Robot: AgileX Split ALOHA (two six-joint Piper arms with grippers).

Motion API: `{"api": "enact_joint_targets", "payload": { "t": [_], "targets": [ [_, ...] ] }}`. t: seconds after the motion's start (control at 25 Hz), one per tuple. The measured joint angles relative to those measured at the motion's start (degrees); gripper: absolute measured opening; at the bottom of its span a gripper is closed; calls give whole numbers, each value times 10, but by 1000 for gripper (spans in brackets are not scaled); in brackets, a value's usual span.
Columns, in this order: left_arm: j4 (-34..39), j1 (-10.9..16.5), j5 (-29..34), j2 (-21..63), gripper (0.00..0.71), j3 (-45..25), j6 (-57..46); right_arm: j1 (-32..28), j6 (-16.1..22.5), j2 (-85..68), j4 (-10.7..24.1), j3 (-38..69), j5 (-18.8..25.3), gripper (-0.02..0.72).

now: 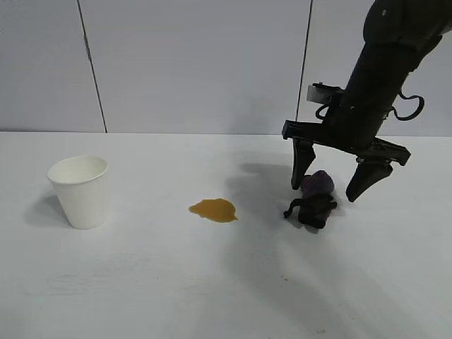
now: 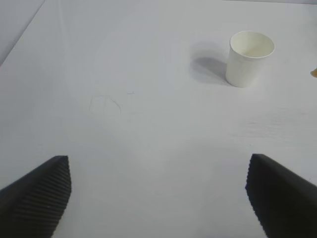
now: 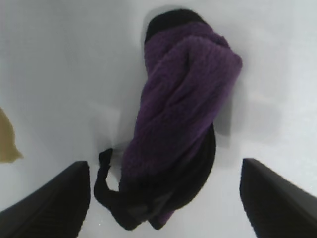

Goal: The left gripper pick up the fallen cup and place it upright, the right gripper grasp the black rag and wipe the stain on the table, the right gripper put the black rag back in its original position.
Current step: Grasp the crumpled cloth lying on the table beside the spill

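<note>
The purple side (image 1: 318, 183) is doubled over in a thick fold, so the black rag (image 1: 315, 205) will stay in a bunch when the robot wipes the stain.
The white paper cup (image 1: 80, 191) stands upright on the table (image 1: 141, 282) at the left; it also shows in the left wrist view (image 2: 249, 58). The amber stain (image 1: 213, 210) lies mid-table, its edge in the right wrist view (image 3: 7, 141). The black and purple rag (image 1: 314, 198) lies right of the stain, bunched, its cord trailing left. My right gripper (image 1: 330, 189) hangs open just above the rag, one finger on each side, not touching; the right wrist view shows the rag (image 3: 178, 124) between the fingers (image 3: 54, 203). My left gripper (image 2: 158, 198) is open and empty, away from the cup, outside the exterior view.
A grey panelled wall (image 1: 198, 63) runs behind the table. The right arm (image 1: 385, 63) comes down from the upper right.
</note>
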State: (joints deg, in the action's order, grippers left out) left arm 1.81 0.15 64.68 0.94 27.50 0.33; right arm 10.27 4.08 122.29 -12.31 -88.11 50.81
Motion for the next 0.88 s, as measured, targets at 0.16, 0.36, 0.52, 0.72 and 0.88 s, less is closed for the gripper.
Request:
{"api": "enact_joint_targets", "payload": {
  "t": [0.16,0.36,0.52,0.72,0.88],
  "targets": [
    [0,0,0,0,688,0,0,0,4,0,9,0,-13,538],
    [0,0,0,0,688,0,0,0,12,0,27,0,-22,530],
    [0,0,0,0,688,0,0,0,19,1,40,0,-23,524],
    [0,0,0,0,688,0,0,0,21,4,42,0,-23,524],
    [0,0,0,0,688,0,0,0,25,14,41,0,-23,522]
  ]
}}
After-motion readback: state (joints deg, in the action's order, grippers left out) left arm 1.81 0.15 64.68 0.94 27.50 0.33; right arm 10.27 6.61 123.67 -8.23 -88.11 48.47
